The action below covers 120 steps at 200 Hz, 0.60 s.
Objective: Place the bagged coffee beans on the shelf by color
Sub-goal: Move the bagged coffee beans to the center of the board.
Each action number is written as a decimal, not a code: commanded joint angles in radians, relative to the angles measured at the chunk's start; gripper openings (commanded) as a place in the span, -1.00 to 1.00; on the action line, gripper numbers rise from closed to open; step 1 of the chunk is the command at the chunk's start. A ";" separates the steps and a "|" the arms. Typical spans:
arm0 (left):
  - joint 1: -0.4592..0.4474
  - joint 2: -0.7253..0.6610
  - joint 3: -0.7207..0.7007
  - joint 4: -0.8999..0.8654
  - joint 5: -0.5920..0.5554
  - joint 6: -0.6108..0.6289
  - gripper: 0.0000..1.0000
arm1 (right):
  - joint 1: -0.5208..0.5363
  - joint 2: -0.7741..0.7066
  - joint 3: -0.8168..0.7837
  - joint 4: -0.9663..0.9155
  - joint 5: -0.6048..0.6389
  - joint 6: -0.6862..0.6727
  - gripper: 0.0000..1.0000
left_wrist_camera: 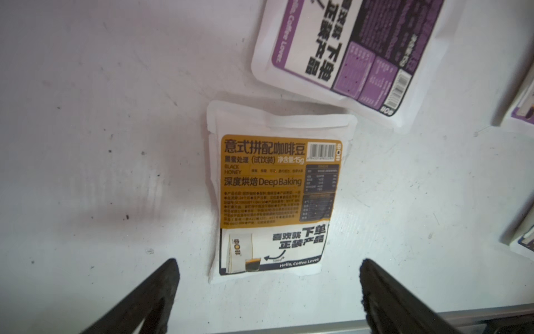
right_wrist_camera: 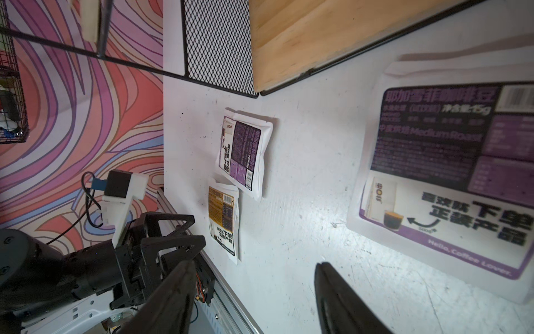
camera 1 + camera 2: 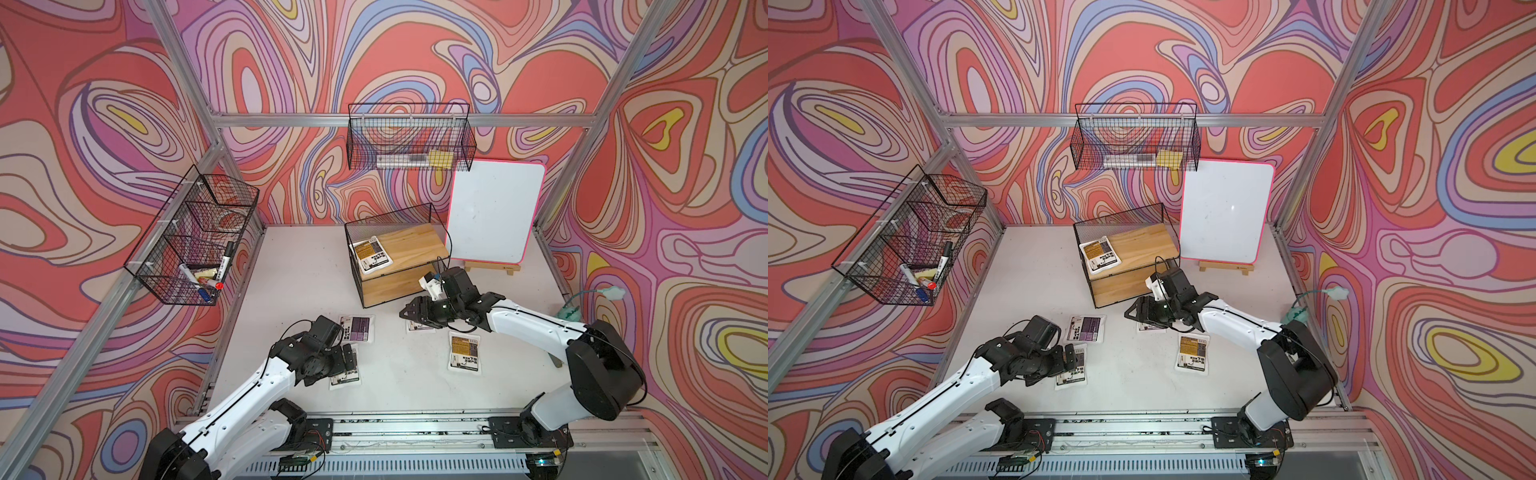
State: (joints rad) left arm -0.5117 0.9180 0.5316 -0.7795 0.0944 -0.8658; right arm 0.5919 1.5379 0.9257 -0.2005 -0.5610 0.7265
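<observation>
The yellow-orange pouch's white end (image 3: 346, 377) is pointing at the front bar. My left gripper should turn that end toward the middle (image 3: 382, 348) so that my right gripper can take it.
The shelf (image 3: 411, 243) stands at the back middle of the table, and a yellow-orange pouch (image 3: 371, 254) lies on its top board. My left gripper (image 3: 351, 360) is open, low over another yellow-orange pouch (image 1: 277, 188) whose near edge lies between the fingers (image 1: 164, 286). A purple pouch (image 3: 355, 328) lies just beyond it. My right gripper (image 2: 254, 264) is open and empty in front of the shelf, beside a second purple pouch (image 2: 445, 179) that the arm partly hides in both top views. A third yellow-orange pouch (image 3: 465, 353) lies on the table to the right.
A pink-edged whiteboard (image 3: 494, 216) leans on a small easel right of the shelf. Wire baskets hang on the left wall (image 3: 195, 237) and the back wall (image 3: 409, 137). A metal rail (image 3: 415, 428) runs along the table's front edge. A teal object (image 3: 575, 309) sits at the right edge.
</observation>
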 commanded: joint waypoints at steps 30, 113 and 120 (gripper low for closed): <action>-0.026 0.028 -0.096 0.118 0.070 -0.048 0.99 | 0.010 -0.011 0.008 0.001 -0.015 -0.010 0.34; -0.163 0.313 -0.028 0.445 0.277 0.052 0.99 | 0.013 0.038 0.018 -0.019 -0.012 -0.025 0.34; -0.179 0.345 0.035 0.447 0.275 0.074 0.98 | 0.014 0.040 0.015 -0.017 -0.010 -0.024 0.34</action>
State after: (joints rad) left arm -0.6445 1.1603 0.5060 -0.4080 0.3096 -0.8673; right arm 0.5995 1.5612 0.9337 -0.2115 -0.5755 0.7185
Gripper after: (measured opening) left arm 0.992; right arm 0.671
